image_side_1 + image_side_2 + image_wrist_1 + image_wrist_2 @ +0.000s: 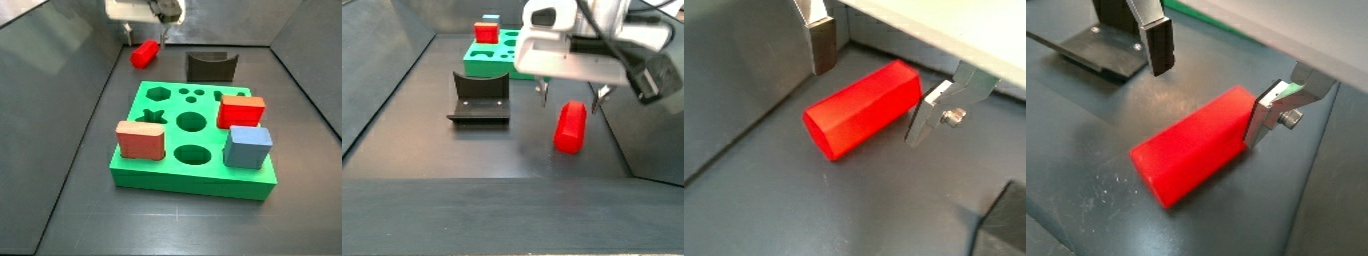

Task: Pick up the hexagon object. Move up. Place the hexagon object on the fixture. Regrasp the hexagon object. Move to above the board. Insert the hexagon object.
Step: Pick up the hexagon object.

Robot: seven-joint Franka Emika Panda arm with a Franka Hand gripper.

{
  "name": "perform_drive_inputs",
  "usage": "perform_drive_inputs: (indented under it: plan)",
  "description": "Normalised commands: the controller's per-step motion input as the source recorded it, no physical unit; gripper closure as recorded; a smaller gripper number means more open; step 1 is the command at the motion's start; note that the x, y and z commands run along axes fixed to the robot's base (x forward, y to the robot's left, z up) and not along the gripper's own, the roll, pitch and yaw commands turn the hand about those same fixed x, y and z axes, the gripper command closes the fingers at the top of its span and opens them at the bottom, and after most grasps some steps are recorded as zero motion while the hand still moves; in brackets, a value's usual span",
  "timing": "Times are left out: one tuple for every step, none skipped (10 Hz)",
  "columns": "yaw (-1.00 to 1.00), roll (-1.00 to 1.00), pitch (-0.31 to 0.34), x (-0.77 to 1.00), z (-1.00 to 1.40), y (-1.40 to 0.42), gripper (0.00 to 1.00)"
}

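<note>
The fixture's top dips (211, 59) between raised corners. The hexagon object (144, 54) will settle into that dip and stay held in it when I put it there.
The hexagon object (862, 110) (1189, 148) is a bright red prism lying flat on the dark floor, seen in both side views (144, 52) (572, 127). My gripper (871, 104) (1211, 108) (571, 97) hangs open just over its far end. One finger (1160, 50) stands well clear of the prism. The other finger (1264, 120) is close against its side. Nothing is held. The fixture (480, 98) (210, 66) (1100, 50) stands beside the prism. The green board (171, 166) (480, 62) lies beyond it.
On the board stand a red cube (242, 109), a salmon-pink cube (139, 140) and a blue cube (247, 146). Grey walls (54, 90) enclose the floor on both sides, and one wall (738, 70) runs close to the prism.
</note>
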Motion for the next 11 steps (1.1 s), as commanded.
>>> perform_drive_inputs:
  plan:
    - [-0.32,0.04,-0.157,-0.11,-0.67,0.04,0.0]
    - [-0.31,0.04,-0.181,-0.08,-0.73,0.03,0.0]
    - [-0.29,0.06,-0.2,-0.11,-0.77,0.0,0.0]
    - [-0.19,0.02,-0.194,-0.15,-0.59,0.01,0.0]
    - [0.0,0.0,0.0,0.0,0.02,0.0,0.0]
    - [0.0,0.0,0.016,0.0,0.0,0.0,0.0]
    - [0.0,0.0,0.0,0.0,0.0,0.0,0.0]
    - [0.0,0.0,0.0,0.0,0.0,0.0,1.0]
    - [0.0,0.0,0.0,0.0,0.0,0.0,1.0]
    - [0.0,0.0,0.0,0.0,0.0,0.0,1.0]
    - [0.0,0.0,0.0,0.0,0.0,0.0,1.0]
